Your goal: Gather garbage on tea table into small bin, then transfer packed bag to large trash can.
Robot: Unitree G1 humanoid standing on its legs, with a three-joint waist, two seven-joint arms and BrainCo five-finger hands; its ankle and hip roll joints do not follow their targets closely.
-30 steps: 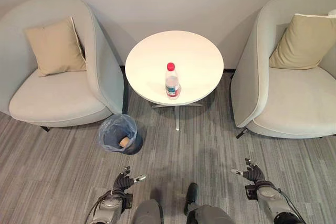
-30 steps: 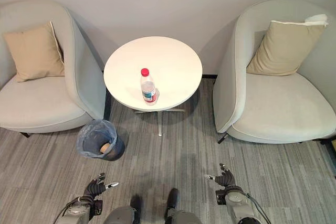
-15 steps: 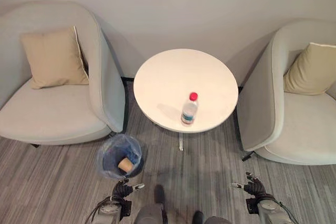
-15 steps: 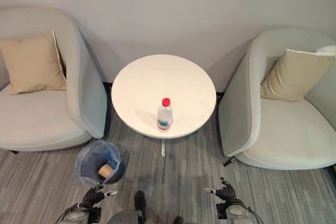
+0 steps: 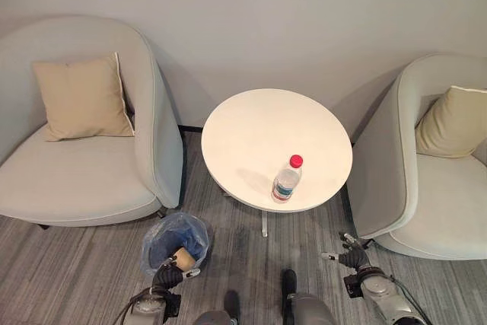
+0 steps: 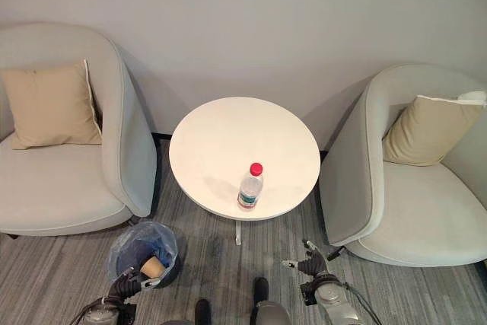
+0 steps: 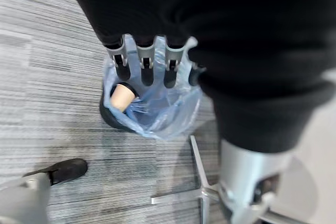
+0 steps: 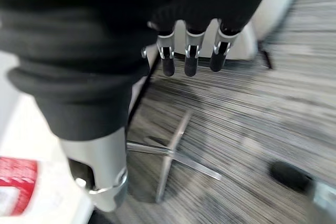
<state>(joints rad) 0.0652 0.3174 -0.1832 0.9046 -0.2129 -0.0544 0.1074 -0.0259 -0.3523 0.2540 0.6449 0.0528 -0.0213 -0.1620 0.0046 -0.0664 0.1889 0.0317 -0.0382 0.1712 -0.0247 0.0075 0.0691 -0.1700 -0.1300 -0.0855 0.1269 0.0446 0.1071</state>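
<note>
The blue bag's loose edge (image 5: 202,231) hangs over the bin's rim, so the bag (image 5: 163,247) will come out and leave the bin behind when I lift it.
A clear water bottle (image 5: 286,182) with a red cap stands upright near the front edge of the round white tea table (image 5: 251,131). On the floor to the table's left is a small dark bin (image 5: 157,232) lined with a blue bag, with a paper cup (image 7: 122,97) inside. My left hand (image 5: 171,276) hangs open just in front of the bin, its straight fingers (image 7: 144,66) over the bag's rim. My right hand (image 5: 351,258) is open above the floor at the table's front right, its fingers (image 8: 190,56) empty.
Two pale grey armchairs flank the table, the left one (image 5: 84,180) and the right one (image 5: 426,211), each with a beige cushion (image 5: 80,97). The table stands on a thin metal cross base (image 8: 168,156). A wall closes the back. Striped grey carpet covers the floor.
The camera has moved, so the whole scene has shifted. The bin now lies right at my left hand, and the table's edge is nearer my right hand. Both hands stay open.
</note>
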